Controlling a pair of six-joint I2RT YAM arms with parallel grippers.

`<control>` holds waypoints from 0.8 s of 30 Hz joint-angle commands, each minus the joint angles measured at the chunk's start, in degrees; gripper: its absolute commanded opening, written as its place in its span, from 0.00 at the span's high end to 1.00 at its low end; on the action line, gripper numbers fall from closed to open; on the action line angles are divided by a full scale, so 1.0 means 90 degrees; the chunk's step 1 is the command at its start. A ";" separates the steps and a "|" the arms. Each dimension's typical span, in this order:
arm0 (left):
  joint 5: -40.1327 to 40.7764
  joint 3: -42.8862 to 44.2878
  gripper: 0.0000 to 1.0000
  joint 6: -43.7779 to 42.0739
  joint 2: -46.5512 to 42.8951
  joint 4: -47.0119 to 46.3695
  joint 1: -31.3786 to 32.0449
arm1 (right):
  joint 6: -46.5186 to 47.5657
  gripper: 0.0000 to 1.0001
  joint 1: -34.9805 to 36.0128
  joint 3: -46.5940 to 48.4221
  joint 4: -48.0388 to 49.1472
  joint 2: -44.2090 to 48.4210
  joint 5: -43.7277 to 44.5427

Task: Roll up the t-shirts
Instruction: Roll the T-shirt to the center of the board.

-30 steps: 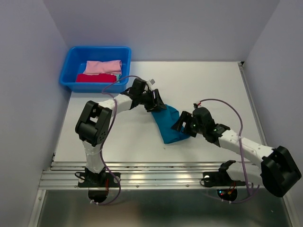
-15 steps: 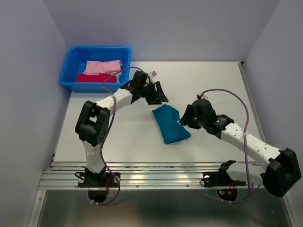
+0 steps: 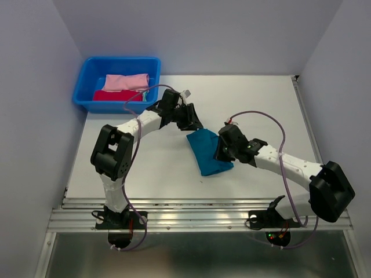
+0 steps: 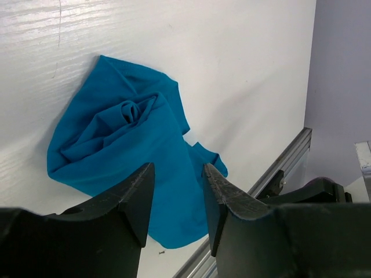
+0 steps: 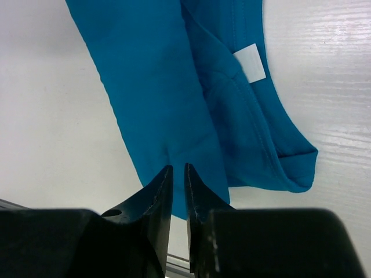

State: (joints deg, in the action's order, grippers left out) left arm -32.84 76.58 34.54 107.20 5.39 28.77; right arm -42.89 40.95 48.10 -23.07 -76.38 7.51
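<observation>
I should take the t-shirt's near end [image 3: 215,169] with my right gripper and turn the t-shirt crosswise before rolling, because the folded teal t-shirt's long side [image 3: 197,156] points away from the bar.
A teal t-shirt [image 3: 206,153] lies folded in a loose bundle mid-table, with a white label [image 5: 250,62] showing on it in the right wrist view. My left gripper [image 3: 192,122] hovers just beyond its far corner, jaws open and nothing between them, the teal cloth [image 4: 127,145] lying below. My right gripper [image 3: 219,152] is at the shirt's right edge. Its fingers [image 5: 165,191] stand almost together, tips pressed into the teal cloth [image 5: 156,87], where a crease runs up to them. Pink [image 3: 126,81] and red [image 3: 116,95] bundles lie in the tub.
The bright-blue plastic tub [image 3: 86,88] stands at the back left, close behind my left arm. An aluminium rail [image 3: 174,211] runs along the table's near edge. Lilac walls close in on both sides and at the back.
The left gripper rose a little; the right drew back off the teal shirt, then came in again. The right jaws have closed to a slit at its right edge; the left jaws narrowed a little.
</observation>
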 commanded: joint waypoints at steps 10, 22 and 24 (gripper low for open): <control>0.0182 -0.0188 0.52 0.0048 0.0609 -0.0306 -0.0101 | 0.0233 0.84 0.0030 0.0368 0.0592 -0.1386 0.0211; 0.0406 0.0193 0.48 -0.0468 -0.0687 0.0289 -0.0814 | 0.0528 0.68 0.0488 0.1159 -0.0600 -0.0196 0.1304; 0.0523 0.0251 0.46 -0.0576 -0.0904 0.0513 -0.1008 | 0.0528 0.65 0.0596 0.1316 -0.0669 -0.0224 0.1528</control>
State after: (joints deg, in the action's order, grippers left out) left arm -29.76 75.75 32.51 107.98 8.12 22.20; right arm -38.98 44.25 56.75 -26.39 -79.44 16.01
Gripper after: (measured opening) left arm 0.528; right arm 0.339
